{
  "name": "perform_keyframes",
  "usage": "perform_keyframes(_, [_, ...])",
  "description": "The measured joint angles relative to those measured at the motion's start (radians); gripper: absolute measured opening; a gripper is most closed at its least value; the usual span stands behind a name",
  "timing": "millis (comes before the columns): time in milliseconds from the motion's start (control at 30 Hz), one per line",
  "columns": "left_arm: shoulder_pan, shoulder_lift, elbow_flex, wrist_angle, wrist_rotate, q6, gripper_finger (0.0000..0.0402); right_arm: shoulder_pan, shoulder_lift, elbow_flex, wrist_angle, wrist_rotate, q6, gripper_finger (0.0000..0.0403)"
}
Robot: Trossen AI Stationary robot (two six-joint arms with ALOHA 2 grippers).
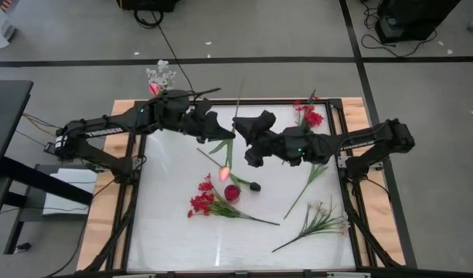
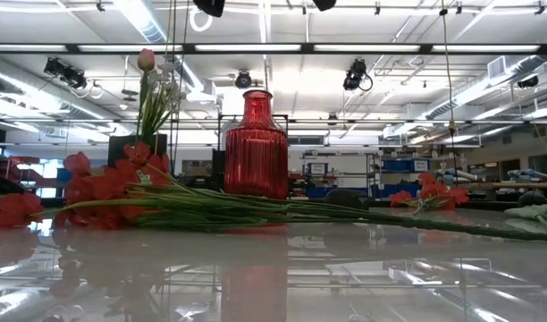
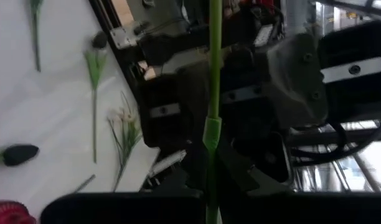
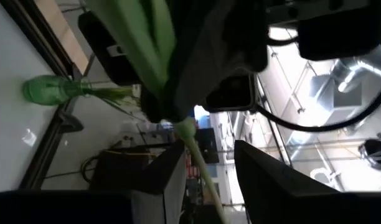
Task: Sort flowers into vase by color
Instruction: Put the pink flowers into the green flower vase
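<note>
The pink tulip's bloom (image 1: 225, 174) points to the near side. My right gripper should turn the tulip bloom-up to let my left gripper take its lower stem (image 1: 239, 99).
A pink tulip (image 1: 224, 173) on a long green stem (image 1: 232, 131) hangs in the air between my two grippers over the table's far middle. My left gripper (image 1: 219, 131) is shut on the stem. My right gripper (image 4: 206, 177) faces it from the right and is open; the stem (image 4: 197, 152) passes between its fingers, and I cannot tell whether they touch it. A red vase (image 2: 256, 143) stands near the table's middle. A green vase (image 4: 50, 90) with white blossoms and a pink bud (image 1: 159, 77) stands at the far left corner. My left gripper pinches the tulip's green stem (image 3: 210, 199) between its two fingers, coming level from the table's left with the fingers across the stem. The flower is lifted clear of the table. The fingers themselves hide the exact place of contact.
Red flowers (image 1: 202, 202) lie left of the red vase (image 1: 232, 193), and a dark bud (image 1: 254, 186) lies to its right. More red blooms (image 1: 310, 116) lie at the far right. A green stem (image 1: 306, 185) and a white spray (image 1: 318, 220) lie at the right.
</note>
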Motion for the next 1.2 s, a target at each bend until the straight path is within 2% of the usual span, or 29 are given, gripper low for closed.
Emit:
perform_keyframes(133, [0.002, 0.000, 0.000, 0.002, 0.008, -0.002, 0.0018, -0.005, 0.000, 0.000, -0.001, 0.006, 0.007, 0.0119])
perform_keyframes(267, [0.002, 0.000, 0.001, 0.008, 0.006, 0.014, 0.0018, -0.010, 0.000, 0.000, -0.004, 0.006, 0.023, 0.0064])
perform_keyframes(367, [0.002, -0.001, 0.001, 0.023, 0.011, 0.094, 0.0019, -0.011, 0.000, 0.000, -0.006, 0.006, 0.043, 0.0018])
perform_keyframes(467, [0.002, -0.001, 0.002, 0.023, 0.017, 0.152, 0.0028, -0.012, 0.000, 0.000, -0.006, 0.007, 0.048, 0.0013])
perform_keyframes(600, [0.002, -0.001, 0.002, 0.031, 0.016, 0.183, 0.0066, -0.012, 0.000, -0.001, -0.007, 0.009, 0.052, 0.0015])
perform_keyframes(833, [0.002, -0.001, 0.001, 0.100, 0.007, 0.212, 0.0175, -0.003, -0.011, -0.001, -0.001, 0.058, 0.064, 0.0006])
perform_keyframes(967, [0.014, -0.016, 0.000, 0.175, 0.009, 0.326, 0.0208, 0.000, -0.036, -0.001, -0.043, 0.063, 0.247, 0.0006])
perform_keyframes(1067, [0.033, -0.043, 0.000, 0.214, -0.017, 0.401, 0.0206, 0.000, -0.070, -0.001, -0.114, 0.053, 0.435, 0.0006])
perform_keyframes(1200, [0.059, -0.080, 0.002, 0.213, -0.032, 0.557, 0.0195, -0.001, -0.115, -0.001, -0.183, -0.017, 0.657, 0.0006])
